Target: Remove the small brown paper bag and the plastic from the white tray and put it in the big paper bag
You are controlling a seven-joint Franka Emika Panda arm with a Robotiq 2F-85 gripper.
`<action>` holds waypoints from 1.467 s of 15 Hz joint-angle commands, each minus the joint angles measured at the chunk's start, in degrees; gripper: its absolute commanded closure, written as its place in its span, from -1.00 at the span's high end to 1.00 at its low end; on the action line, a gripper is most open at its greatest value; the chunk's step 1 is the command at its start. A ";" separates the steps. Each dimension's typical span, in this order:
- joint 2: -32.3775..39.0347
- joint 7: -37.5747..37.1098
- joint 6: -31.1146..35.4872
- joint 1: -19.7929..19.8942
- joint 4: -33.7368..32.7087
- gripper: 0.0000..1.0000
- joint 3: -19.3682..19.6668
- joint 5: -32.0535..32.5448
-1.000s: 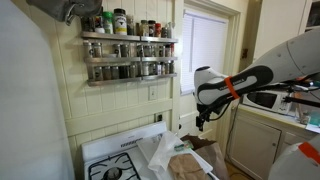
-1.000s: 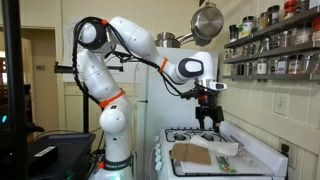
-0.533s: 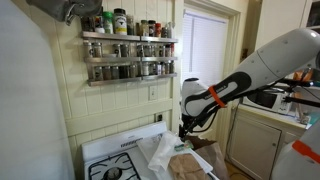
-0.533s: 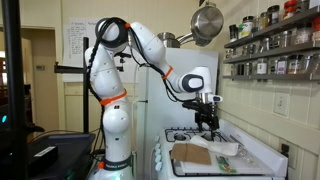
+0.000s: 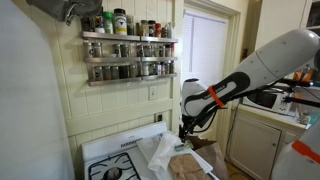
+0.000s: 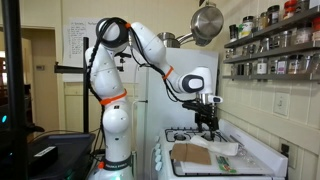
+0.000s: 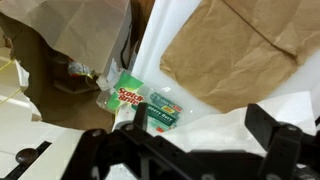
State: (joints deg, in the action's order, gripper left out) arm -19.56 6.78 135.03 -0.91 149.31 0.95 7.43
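The small brown paper bag lies clear of the green packet, so the robot's open gripper keeps going down to the bag's middle and closes there.
The small brown paper bag lies flat on the white tray; it also shows in both exterior views. A green Scotch-Brite plastic packet lies by the tray's edge, just ahead of my gripper. The big paper bag, darker brown with a creased rim, stands beside the tray with its mouth open. My gripper is open and empty, hovering well above the tray.
The tray sits on a white stove with burners. A spice rack hangs on the wall behind. A metal pot hangs above. A counter with a microwave stands beside the window.
Since one second ago the arm has swung in and lowered the gripper toward the tray. Over the last half second the gripper has moved only very slightly, easing lower toward the tray.
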 commanded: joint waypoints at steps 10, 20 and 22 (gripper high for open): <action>4.91 3.42 12.19 -3.54 7.80 1.00 2.17 -14.88; 13.87 11.39 17.04 -6.86 8.47 0.92 1.06 -24.57; 15.08 11.66 16.98 -6.52 8.21 0.42 0.36 -24.28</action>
State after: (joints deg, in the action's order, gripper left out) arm -6.84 16.63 150.81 -7.34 157.81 2.29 -15.24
